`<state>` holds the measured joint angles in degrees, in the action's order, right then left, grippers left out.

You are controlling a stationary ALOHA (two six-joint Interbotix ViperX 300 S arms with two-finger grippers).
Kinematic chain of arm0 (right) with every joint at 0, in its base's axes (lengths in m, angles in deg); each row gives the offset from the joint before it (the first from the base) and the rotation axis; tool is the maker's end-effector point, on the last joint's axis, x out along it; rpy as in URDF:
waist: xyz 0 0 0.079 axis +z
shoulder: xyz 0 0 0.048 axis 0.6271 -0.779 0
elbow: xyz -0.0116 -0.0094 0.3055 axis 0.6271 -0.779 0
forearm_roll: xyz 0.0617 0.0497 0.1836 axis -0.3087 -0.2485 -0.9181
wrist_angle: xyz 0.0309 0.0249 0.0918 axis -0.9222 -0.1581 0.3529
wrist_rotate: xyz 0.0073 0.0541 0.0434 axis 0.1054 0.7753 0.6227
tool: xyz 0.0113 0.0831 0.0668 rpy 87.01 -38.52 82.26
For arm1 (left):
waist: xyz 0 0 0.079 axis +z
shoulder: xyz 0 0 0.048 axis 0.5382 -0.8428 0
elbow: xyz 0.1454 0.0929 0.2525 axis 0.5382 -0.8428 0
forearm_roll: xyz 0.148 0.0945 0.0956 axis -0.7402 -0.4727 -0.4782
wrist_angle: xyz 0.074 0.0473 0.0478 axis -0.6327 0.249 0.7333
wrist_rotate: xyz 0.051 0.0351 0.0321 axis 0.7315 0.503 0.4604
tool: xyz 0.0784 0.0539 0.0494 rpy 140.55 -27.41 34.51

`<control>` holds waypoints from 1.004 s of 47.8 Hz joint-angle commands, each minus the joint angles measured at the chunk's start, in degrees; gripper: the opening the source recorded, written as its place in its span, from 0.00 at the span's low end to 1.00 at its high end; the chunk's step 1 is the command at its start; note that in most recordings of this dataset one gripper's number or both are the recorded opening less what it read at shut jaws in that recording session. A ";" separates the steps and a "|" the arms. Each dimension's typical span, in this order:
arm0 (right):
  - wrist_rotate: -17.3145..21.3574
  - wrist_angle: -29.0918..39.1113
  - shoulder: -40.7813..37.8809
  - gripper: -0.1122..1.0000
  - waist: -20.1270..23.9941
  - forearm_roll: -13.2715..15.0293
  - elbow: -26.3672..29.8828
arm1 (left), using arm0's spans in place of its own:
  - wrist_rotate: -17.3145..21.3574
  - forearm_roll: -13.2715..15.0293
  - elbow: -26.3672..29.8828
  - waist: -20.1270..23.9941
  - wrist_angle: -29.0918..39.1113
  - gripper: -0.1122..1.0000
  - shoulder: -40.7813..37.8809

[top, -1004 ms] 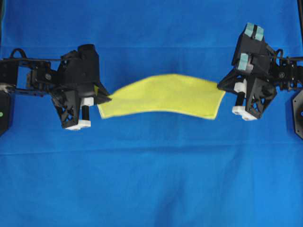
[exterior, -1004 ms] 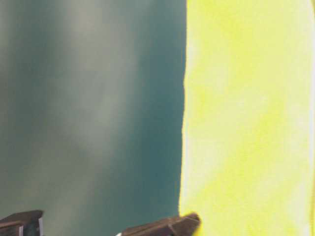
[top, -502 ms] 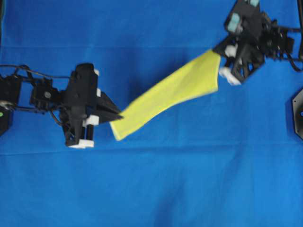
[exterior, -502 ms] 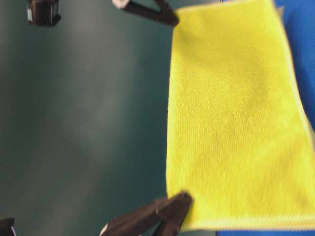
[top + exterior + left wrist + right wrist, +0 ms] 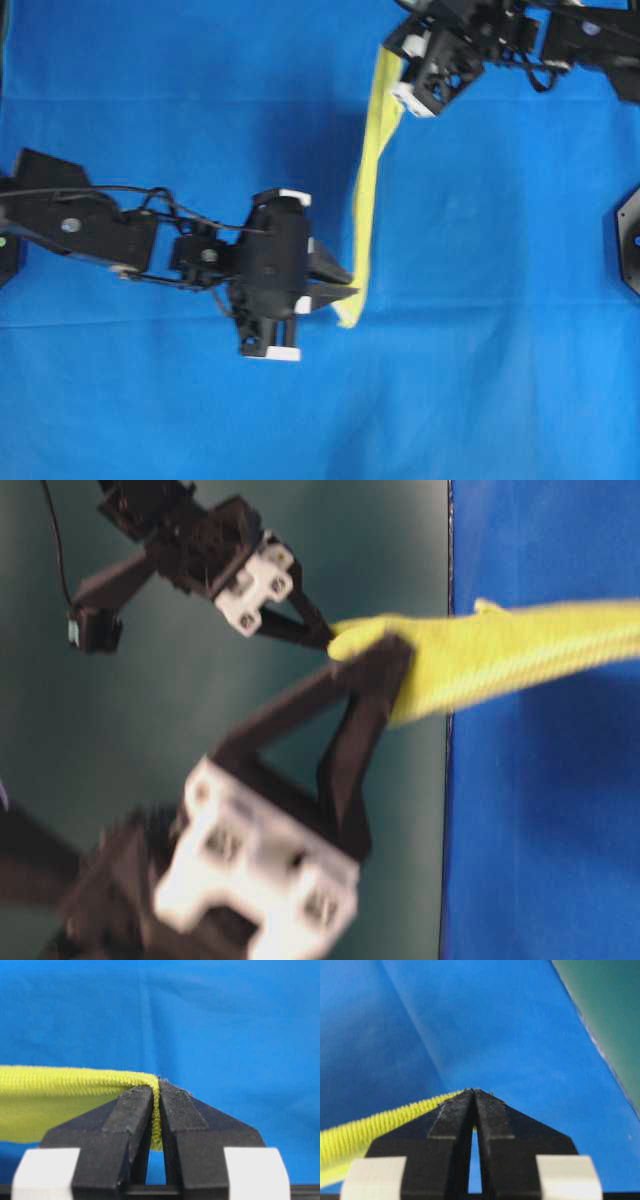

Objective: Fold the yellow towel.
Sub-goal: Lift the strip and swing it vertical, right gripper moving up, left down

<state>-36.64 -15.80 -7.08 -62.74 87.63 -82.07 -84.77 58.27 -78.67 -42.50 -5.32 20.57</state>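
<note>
The yellow towel is hanging as a narrow strip. My right gripper and my left gripper should next lower it and spread it open on the blue cloth.
The yellow towel hangs stretched in the air as a narrow strip, running from the top middle of the overhead view down to the centre. My left gripper is shut on its lower corner; in the left wrist view the yellow towel is pinched between the black fingertips of that gripper. My right gripper is shut on the upper corner, with the yellow towel trailing left from the tips of this gripper. At table level the yellow towel runs rightward from both grippers.
A large blue cloth covers the whole table under the towel. A black mount sits at the right edge. In the table-level view the blue cloth ends at an edge against a dark green backdrop.
Both arms swung the towel round: the right gripper moved up and leftward to the top, the left gripper moved right toward the centre. The towel turned from lying crosswise to running top to bottom.
</note>
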 commanded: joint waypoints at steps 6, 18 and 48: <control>0.00 -0.35 -0.53 0.11 -0.88 0.70 2.72 | 0.70 0.00 5.19 -1.85 3.69 0.12 -1.49; 0.00 -0.35 1.23 0.11 -1.76 0.70 0.18 | 1.23 0.00 6.06 -1.58 3.52 0.12 -2.64; -1.58 -0.88 8.44 0.11 -4.13 0.70 -10.81 | 3.69 0.00 21.62 1.05 -2.46 0.12 -18.02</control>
<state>-37.96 -15.71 2.59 -66.08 87.89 -94.28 -80.64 58.27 -58.28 -41.09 -6.47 1.50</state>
